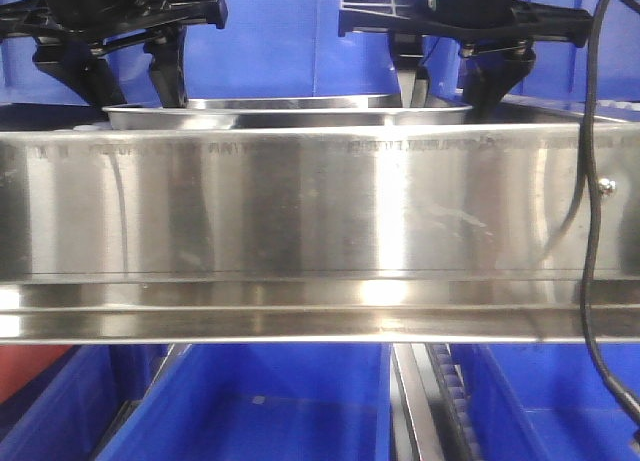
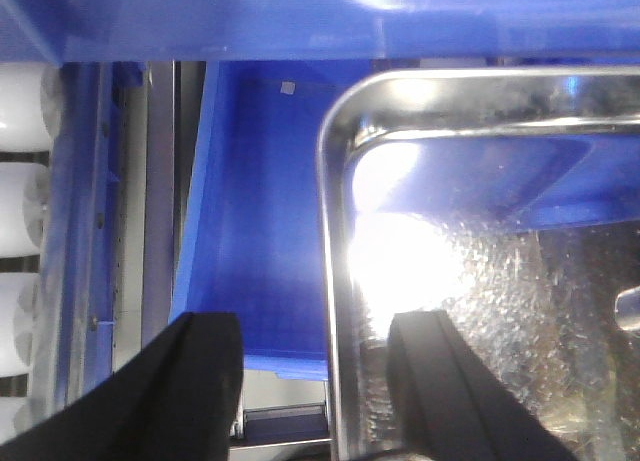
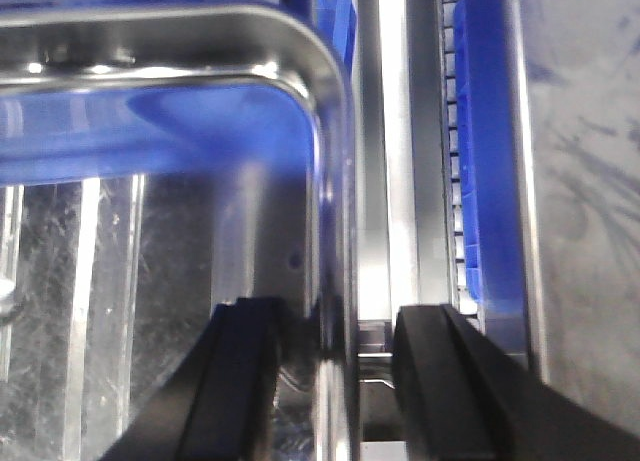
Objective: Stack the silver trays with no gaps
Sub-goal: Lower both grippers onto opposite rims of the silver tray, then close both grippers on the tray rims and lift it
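The blue patch (image 3: 200,131) on the tray's shiny bottom looks like a reflection. The silver tray (image 1: 300,103) will still show blue after I carry the tray off, since there is blue around it there too.
A silver tray (image 1: 290,114) lies level behind the steel rail, and only its rim shows in the front view. Whether another tray is nested in it I cannot tell. My left gripper (image 1: 130,86) hangs open over the tray's left end. In the left wrist view this gripper (image 2: 320,381) straddles the left rim of the tray (image 2: 335,231), one finger outside and one over the tray floor. My right gripper (image 1: 448,86) is open at the right end. Seen from the right wrist, that gripper (image 3: 345,371) straddles the right rim of the tray (image 3: 180,231).
A long brushed-steel rail (image 1: 300,211) with a screw (image 1: 605,186) fills the foreground, and a black cable (image 1: 590,281) hangs across its right end. Blue bins (image 1: 250,411) sit below, and a blue bin (image 2: 260,211) lies under the tray. White rollers (image 2: 20,211) line the left side.
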Motion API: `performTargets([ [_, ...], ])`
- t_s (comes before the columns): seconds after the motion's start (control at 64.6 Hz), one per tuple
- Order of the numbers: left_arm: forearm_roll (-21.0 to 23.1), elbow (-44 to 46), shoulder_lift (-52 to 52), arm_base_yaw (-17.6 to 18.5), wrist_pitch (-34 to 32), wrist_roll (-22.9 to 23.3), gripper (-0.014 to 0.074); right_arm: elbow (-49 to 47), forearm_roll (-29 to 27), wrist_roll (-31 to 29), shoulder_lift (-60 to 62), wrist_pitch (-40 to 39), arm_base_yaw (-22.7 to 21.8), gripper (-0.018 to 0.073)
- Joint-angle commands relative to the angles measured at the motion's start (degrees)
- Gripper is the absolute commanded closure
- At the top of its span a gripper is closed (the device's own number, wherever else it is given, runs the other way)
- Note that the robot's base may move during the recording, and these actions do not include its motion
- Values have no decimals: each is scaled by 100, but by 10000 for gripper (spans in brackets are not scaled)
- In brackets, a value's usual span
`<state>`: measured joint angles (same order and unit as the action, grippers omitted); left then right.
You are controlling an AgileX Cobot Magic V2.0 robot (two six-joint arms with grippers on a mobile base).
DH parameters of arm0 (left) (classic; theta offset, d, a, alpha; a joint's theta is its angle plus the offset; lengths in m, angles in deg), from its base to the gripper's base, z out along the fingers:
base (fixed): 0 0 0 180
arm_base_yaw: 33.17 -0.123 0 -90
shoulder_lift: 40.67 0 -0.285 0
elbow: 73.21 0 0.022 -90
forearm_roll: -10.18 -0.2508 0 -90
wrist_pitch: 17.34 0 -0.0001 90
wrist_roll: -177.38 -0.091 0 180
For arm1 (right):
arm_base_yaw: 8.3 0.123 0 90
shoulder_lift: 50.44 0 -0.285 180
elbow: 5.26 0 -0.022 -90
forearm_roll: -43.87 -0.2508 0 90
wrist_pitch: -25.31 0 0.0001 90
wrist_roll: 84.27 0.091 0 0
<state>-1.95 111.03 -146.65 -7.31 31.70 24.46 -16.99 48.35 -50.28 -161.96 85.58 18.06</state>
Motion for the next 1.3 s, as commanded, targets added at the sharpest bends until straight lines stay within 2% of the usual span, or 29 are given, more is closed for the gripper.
performTargets([
  [0.0, -11, 18, 11, 13, -26, 22, 342, 11, 17, 0, -1, -69, 7, 347],
  [0.712, 140, -135, 11, 13, 8, 22, 342, 11, 6, 0, -1, -68, 7, 347],
  [0.929, 139, -135, 11, 13, 8, 22, 406, 11, -6, 0, -11, -68, 7, 347],
  [1.099, 150, -135, 11, 13, -1, 22, 408, 11, -6, 0, -36, -80, 7, 347],
  [1.177, 253, -135, 3, 13, -1, 22, 409, 11, -6, 0, -37, -80, 7, 386],
  [1.285, 335, -135, -2, 13, -5, 22, 454, 11, -6, 0, -37, -80, 7, 505],
])
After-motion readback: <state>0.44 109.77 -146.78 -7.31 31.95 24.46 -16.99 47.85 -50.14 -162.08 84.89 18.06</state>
